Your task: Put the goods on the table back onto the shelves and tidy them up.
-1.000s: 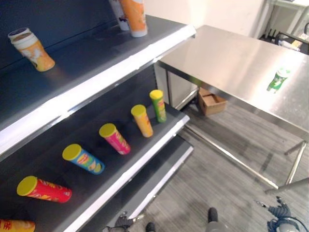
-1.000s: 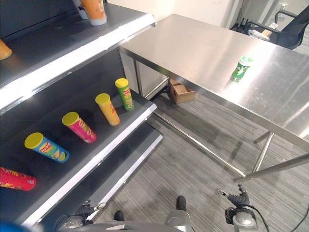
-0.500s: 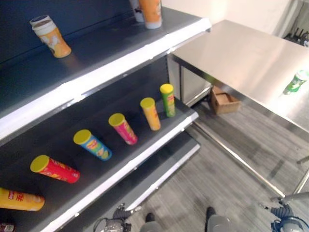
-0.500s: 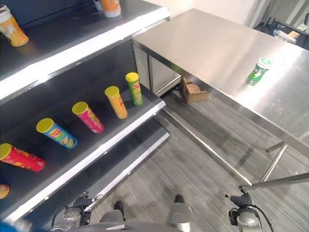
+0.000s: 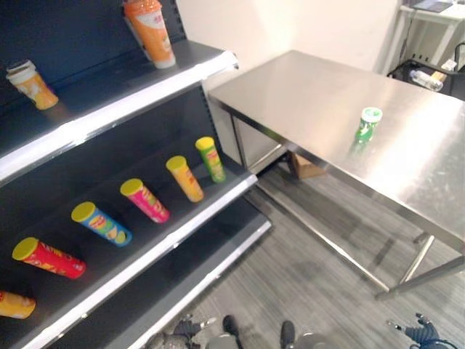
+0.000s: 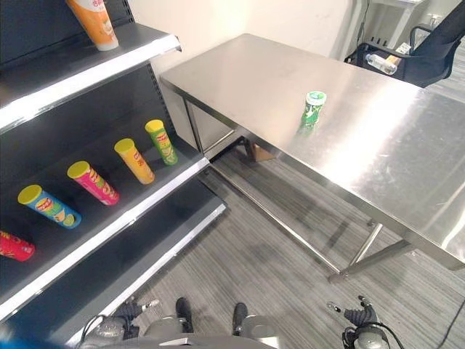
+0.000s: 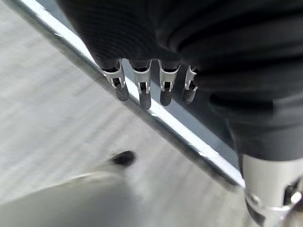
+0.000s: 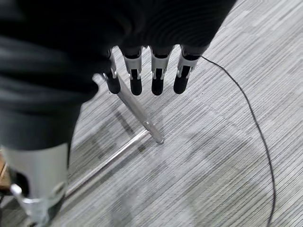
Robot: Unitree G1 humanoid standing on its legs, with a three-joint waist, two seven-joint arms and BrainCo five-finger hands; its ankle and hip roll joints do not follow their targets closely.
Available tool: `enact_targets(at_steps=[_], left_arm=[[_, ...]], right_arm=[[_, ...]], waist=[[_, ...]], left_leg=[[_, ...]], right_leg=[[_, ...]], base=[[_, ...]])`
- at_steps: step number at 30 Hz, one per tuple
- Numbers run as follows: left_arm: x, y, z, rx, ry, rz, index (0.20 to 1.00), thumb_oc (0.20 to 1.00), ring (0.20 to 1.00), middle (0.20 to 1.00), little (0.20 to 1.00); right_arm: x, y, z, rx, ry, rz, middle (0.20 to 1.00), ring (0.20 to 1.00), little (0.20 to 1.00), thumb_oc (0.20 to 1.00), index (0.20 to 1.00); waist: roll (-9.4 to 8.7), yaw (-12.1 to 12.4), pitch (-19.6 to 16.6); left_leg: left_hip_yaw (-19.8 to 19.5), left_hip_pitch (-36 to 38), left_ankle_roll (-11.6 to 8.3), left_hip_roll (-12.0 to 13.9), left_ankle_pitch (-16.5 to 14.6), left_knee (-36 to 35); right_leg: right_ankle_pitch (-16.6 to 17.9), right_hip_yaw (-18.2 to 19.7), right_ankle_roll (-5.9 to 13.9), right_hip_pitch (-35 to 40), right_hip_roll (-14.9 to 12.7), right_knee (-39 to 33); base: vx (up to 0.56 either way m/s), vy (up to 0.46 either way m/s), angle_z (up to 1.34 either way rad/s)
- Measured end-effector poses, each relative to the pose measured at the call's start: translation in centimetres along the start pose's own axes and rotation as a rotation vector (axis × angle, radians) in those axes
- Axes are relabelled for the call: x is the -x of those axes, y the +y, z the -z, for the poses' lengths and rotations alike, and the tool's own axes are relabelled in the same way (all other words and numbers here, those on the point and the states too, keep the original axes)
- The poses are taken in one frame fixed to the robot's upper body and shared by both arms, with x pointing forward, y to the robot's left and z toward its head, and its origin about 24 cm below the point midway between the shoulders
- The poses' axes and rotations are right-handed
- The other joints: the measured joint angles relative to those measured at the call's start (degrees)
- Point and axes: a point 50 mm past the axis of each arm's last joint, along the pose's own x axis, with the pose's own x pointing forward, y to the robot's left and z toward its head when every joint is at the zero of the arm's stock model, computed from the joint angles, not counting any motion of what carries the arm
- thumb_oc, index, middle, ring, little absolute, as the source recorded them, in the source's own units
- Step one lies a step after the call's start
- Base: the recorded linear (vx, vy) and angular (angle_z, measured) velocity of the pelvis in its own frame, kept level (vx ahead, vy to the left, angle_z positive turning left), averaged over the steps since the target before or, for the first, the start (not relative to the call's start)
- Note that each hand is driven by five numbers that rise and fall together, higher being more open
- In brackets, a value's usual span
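Note:
The robot should expect another jar hidden behind the small orange jar's lid [image 5: 34, 87] when it brings the green can over, because an extra rim [image 5: 19, 65] peeks out there.
A green can [image 5: 368, 124] with a white lid stands upright alone on the steel table [image 6: 247, 73], toward its far side. To the left, the dark shelves [image 5: 145, 251] hold several tube cans standing upright in a row on the middle board, from a green one [image 5: 211, 158] to a red one [image 5: 48, 257]. An orange cup [image 5: 149, 30] and a small orange jar [image 5: 31, 83] stand on the upper board. My left hand [image 7: 143, 90] hangs low by the bottom shelf edge, open and holding nothing. My right hand [image 8: 158, 78] hangs open over the floor near a table leg.
A cardboard box [image 5: 305, 167] sits on the floor under the table. The table's legs and cross bar [image 6: 363, 254] stand between me and the can. A black chair [image 6: 429, 51] with a bottle on it stands at the back right. Grey carpet lies in front.
The camera has swung right and pulled back, so more of the table and the green can show. The goods themselves have not moved; both hands stay hanging low.

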Motion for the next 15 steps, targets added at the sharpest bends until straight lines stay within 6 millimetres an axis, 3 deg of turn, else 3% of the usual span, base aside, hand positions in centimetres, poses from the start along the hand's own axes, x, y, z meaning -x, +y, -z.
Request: enact_targets(at_steps=[2, 3, 4, 5, 6, 8, 9, 12, 13, 14, 15], left_arm=[[-0.1, 0.0, -0.6, -0.008, -0.020, 0.001, 1.000, 1.000, 1.000, 1.000, 1.000], [-0.1, 0.1, -0.4, -0.008, -0.015, 0.000, 1.000, 1.000, 1.000, 1.000, 1.000], [0.0, -0.3, -0.1, -0.004, -0.002, 0.004, 1.000, 1.000, 1.000, 1.000, 1.000], [0.0, -0.1, -0.2, -0.006, -0.006, -0.006, 1.000, 1.000, 1.000, 1.000, 1.000], [0.0, 0.0, 0.3, -0.008, 0.014, -0.006, 1.000, 1.000, 1.000, 1.000, 1.000], [0.0, 0.3, 0.5, -0.012, 0.022, -0.015, 1.000, 1.000, 1.000, 1.000, 1.000], [0.0, 0.5, 0.6, -0.011, 0.024, -0.021, 1.000, 1.000, 1.000, 1.000, 1.000], [0.2, 0.8, 1.3, 0.006, 0.045, -0.033, 1.000, 1.000, 1.000, 1.000, 1.000], [0.2, 1.0, 1.3, 0.017, 0.046, -0.039, 1.000, 1.000, 1.000, 1.000, 1.000], [0.1, 1.2, 1.3, 0.025, 0.049, -0.047, 1.000, 1.000, 1.000, 1.000, 1.000], [0.1, 1.5, 1.4, 0.031, 0.054, -0.054, 1.000, 1.000, 1.000, 1.000, 1.000]], right_arm=[[0.0, 0.2, 0.0, -0.002, 0.000, -0.003, 1.000, 1.000, 1.000, 1.000, 1.000], [0.0, 0.5, -0.3, -0.010, -0.005, -0.006, 1.000, 1.000, 1.000, 1.000, 1.000], [-0.1, 0.3, -0.6, -0.012, -0.012, -0.001, 1.000, 1.000, 1.000, 1.000, 1.000], [-0.3, 0.0, -1.0, -0.022, -0.026, 0.011, 1.000, 1.000, 1.000, 1.000, 1.000], [-0.4, -0.1, -1.1, -0.040, -0.019, 0.024, 1.000, 1.000, 1.000, 1.000, 1.000], [-0.4, -0.3, -1.5, -0.057, -0.037, 0.045, 1.000, 1.000, 1.000, 1.000, 1.000], [-0.5, -1.3, -1.2, -0.095, -0.025, 0.085, 1.000, 1.000, 1.000, 1.000, 1.000], [-0.4, -3.0, -1.4, -0.150, -0.042, 0.141, 1.000, 1.000, 1.000, 1.000, 1.000], [-0.4, -3.5, -1.7, -0.171, -0.059, 0.160, 1.000, 1.000, 1.000, 1.000, 1.000], [-0.3, -4.0, -1.6, -0.179, -0.060, 0.170, 1.000, 1.000, 1.000, 1.000, 1.000], [-0.4, -4.6, -1.9, -0.179, -0.070, 0.178, 1.000, 1.000, 1.000, 1.000, 1.000]], waist=[[-0.80, -0.2, -0.5], [-0.65, -0.4, -0.6], [1.42, -0.6, -1.0], [1.68, -1.3, -1.4], [1.89, -1.3, -1.8], [1.26, -1.2, -2.1], [0.95, -1.3, -1.9], [1.41, -1.3, -1.7], [1.82, -1.3, -1.7], [0.43, -1.9, -1.1], [0.22, -2.3, -0.8]], left_leg=[[-0.4, 2.2, 0.01, -1.8, 0.0, -2.1], [0.0, 3.7, 0.02, -2.2, 0.0, -3.9], [-1.6, 4.5, 0.17, 0.3, -1.4, -5.7], [-2.5, 5.5, 0.92, 1.9, -2.3, -6.3], [-2.1, 5.7, 0.94, 2.5, -2.3, -7.0], [-0.6, 6.2, 1.15, 1.5, -2.4, -6.7], [0.5, 6.2, 3.28, 0.2, -3.8, -6.2], [1.3, 7.1, 6.44, -0.6, -5.9, -7.3], [1.9, 7.2, 7.17, -0.7, -6.4, -7.6], [2.2, 7.5, 7.26, -1.9, -6.7, -7.5], [2.5, 7.5, 7.60, -2.4, -6.9, -7.5]], right_leg=[[-0.2, -0.2, 0.92, 0.2, -0.1, -1.2], [-2.2, -0.8, 4.09, 0.3, 0.0, -1.1], [-4.1, -0.4, 1.48, -2.2, 1.4, 4.5], [-2.9, 0.1, -2.42, -3.9, 0.9, 7.4], [-3.0, 0.2, -1.50, -3.9, 1.2, 7.0], [-3.2, 0.7, -1.75, -4.3, 0.4, 7.1], [-2.8, 0.9, -1.08, -5.0, -0.4, 7.5], [-2.5, 2.3, -0.11, -5.7, -0.6, 8.2], [-3.2, 2.6, 0.80, -6.3, -1.3, 9.6], [-3.3, 3.6, 1.22, -7.2, -2.0, 10.4], [-3.3, 3.9, 1.75, -7.3, -2.6, 11.0]], base=[[0.11, 0.086, 0.02], [0.14, 0.125, 0.07], [0.16, 0.178, 0.13], [0.16, 0.178, 0.07], [0.14, 0.188, 0.01], [0.08, 0.157, -0.05], [0.04, 0.122, 0.01], [0.05, 0.181, -0.19], [0.03, 0.143, -0.27], [0.04, 0.174, -0.20], [0.06, 0.120, -0.15]])
